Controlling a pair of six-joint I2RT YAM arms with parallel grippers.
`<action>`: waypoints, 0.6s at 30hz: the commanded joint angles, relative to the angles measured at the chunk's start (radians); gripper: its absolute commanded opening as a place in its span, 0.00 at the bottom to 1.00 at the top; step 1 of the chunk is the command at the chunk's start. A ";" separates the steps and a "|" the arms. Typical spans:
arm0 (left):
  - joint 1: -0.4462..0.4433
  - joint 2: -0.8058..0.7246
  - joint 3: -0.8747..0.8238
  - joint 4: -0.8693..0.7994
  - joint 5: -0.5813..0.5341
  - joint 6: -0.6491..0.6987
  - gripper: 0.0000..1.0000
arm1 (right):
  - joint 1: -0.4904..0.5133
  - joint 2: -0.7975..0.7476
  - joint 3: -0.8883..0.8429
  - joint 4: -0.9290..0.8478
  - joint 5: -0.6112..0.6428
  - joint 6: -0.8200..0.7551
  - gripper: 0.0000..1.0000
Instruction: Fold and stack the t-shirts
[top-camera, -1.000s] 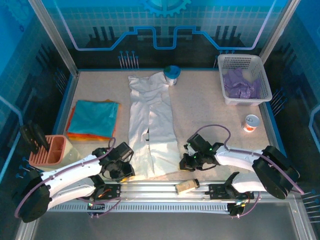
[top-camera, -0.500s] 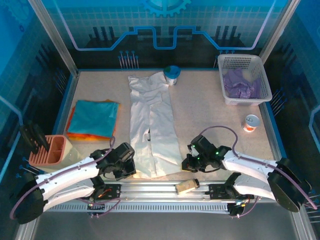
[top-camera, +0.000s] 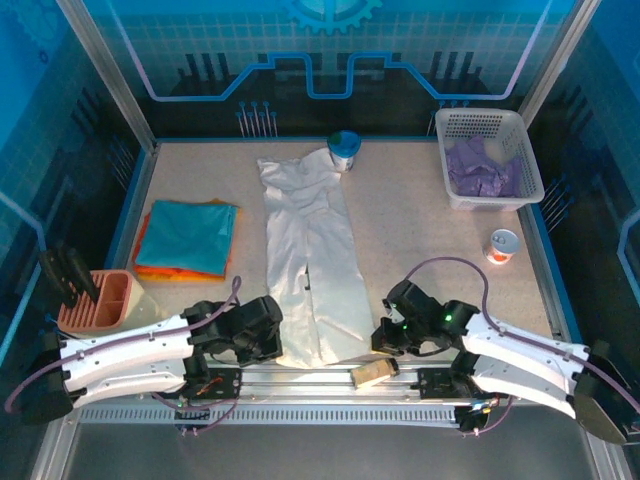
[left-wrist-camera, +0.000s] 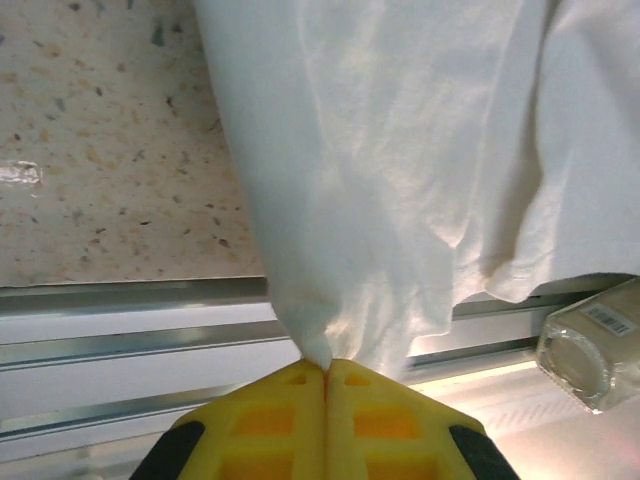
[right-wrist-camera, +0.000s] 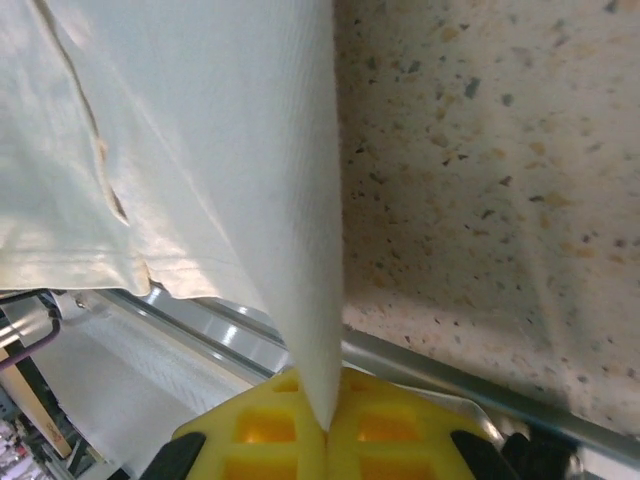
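My left gripper has the left near corner (top-camera: 284, 357) of the white t-shirt in its fingers. It should keep going toward the white t-shirt's flat middle (top-camera: 308, 236) and let go there.
A white t-shirt (top-camera: 312, 250), folded into a long strip, runs from the far middle of the table to its near edge. My left gripper (top-camera: 278, 342) is shut on the near left corner of the white t-shirt (left-wrist-camera: 400, 170), cloth pinched between the yellow fingertips (left-wrist-camera: 290, 395). My right gripper (top-camera: 384, 336) is shut on the near right corner of the white t-shirt (right-wrist-camera: 200, 150). In the wrist views, the left gripper (left-wrist-camera: 325, 366) and right gripper (right-wrist-camera: 328, 425) both hold cloth above the rail. A teal t-shirt (top-camera: 186, 234) lies folded on an orange t-shirt (top-camera: 150, 268) at the left. A pale purple t-shirt (top-camera: 482, 168) sits crumpled in the basket.
A white lattice basket (top-camera: 524, 150) stands at the back right. There is a teal-topped cup (top-camera: 343, 150) by the shirt's far end and a small orange-and-white cup (top-camera: 503, 245) at the right. A pink ribbed tray (top-camera: 100, 300) is near left. A clear jar (left-wrist-camera: 590, 345) lies on the front rail (top-camera: 330, 378).
The left gripper closed on the shirt's near left corner. Both grippers shifted toward the near edge and slightly right, drawing the shirt's near end with them.
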 joint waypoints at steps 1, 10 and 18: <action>-0.003 0.034 0.057 -0.050 -0.049 -0.013 0.00 | -0.022 -0.025 0.052 -0.104 0.036 0.009 0.00; 0.077 0.059 0.132 -0.071 -0.072 0.061 0.00 | -0.113 0.082 0.160 -0.114 0.029 -0.104 0.00; 0.202 0.072 0.242 -0.083 -0.066 0.186 0.00 | -0.197 0.172 0.303 -0.109 0.005 -0.185 0.00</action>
